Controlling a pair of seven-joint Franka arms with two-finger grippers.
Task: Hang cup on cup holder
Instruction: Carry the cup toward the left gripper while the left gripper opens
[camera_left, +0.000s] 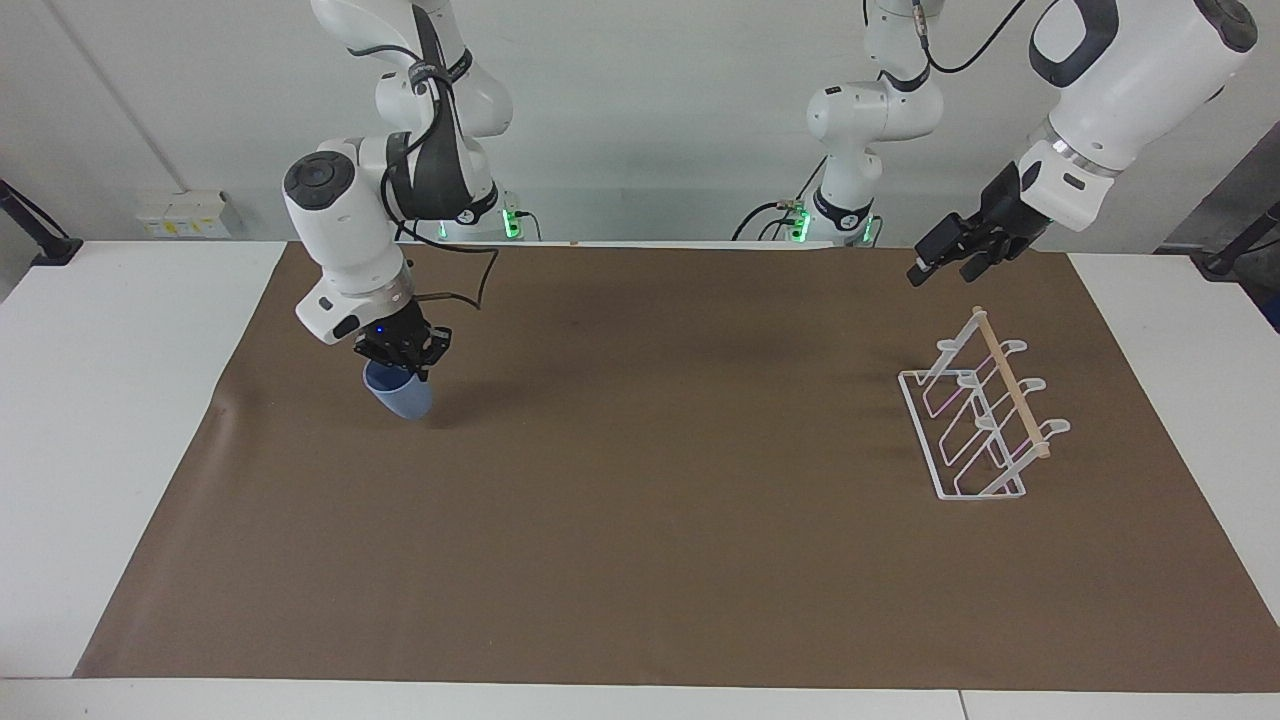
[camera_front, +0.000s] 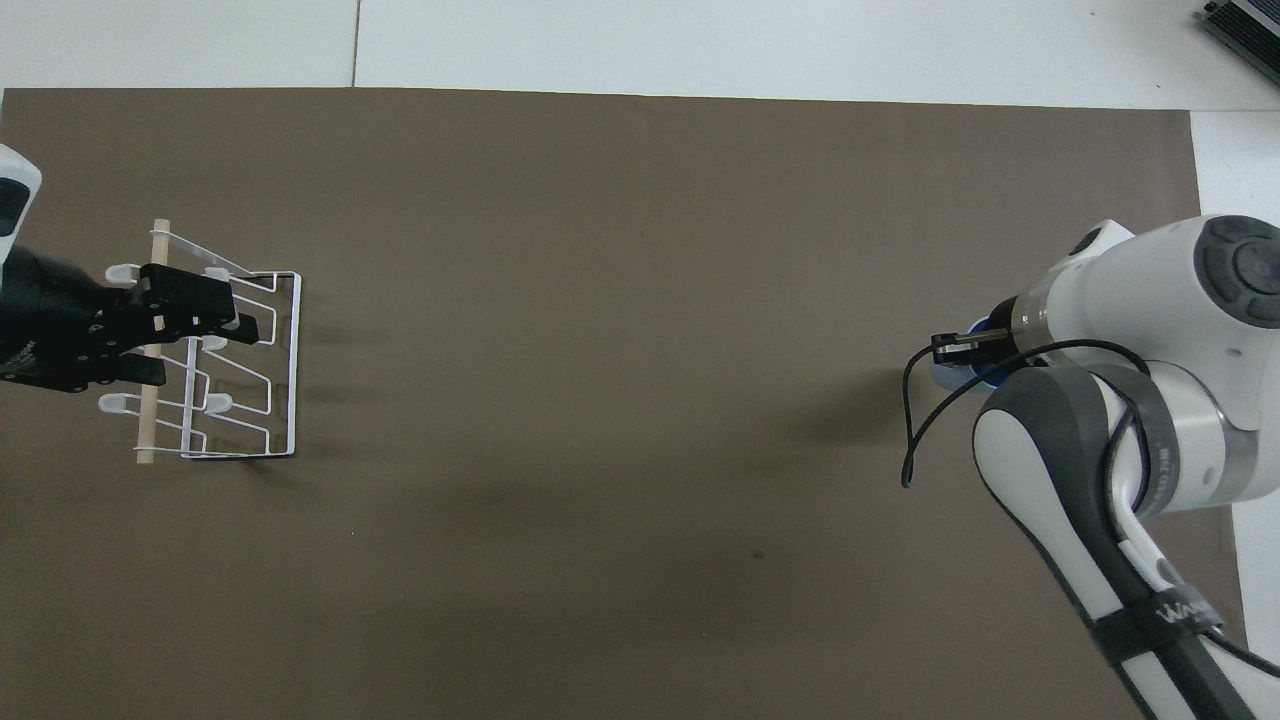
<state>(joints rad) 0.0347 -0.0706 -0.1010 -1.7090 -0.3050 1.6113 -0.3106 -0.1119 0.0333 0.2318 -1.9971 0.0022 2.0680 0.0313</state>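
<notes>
My gripper is to hang the cup (camera_front: 956, 376) over one of the cup holder's wire pegs, which slant out to white tips (camera_front: 218, 403), so the cup will stay tilted with its closed end up.
The light-blue cup (camera_left: 402, 396) hangs tilted in my right gripper (camera_left: 400, 362), just above the brown mat toward the right arm's end of the table. The gripper is shut on the cup's rim. In the overhead view only slivers of the cup (camera_front: 948, 377) show under the right gripper (camera_front: 958, 346). The white wire cup holder (camera_left: 985, 425) with its wooden dowel stands on the mat toward the left arm's end and holds nothing. It also shows in the overhead view (camera_front: 262, 372). My left gripper (camera_left: 940, 268) hovers open in the air over the cup holder (camera_front: 200, 312).
A brown mat (camera_left: 660, 520) covers most of the white table (camera_left: 110, 330). A black cable (camera_left: 470, 290) loops from the right wrist. A small wall box (camera_left: 182, 213) sits at the table's edge by the right arm's end.
</notes>
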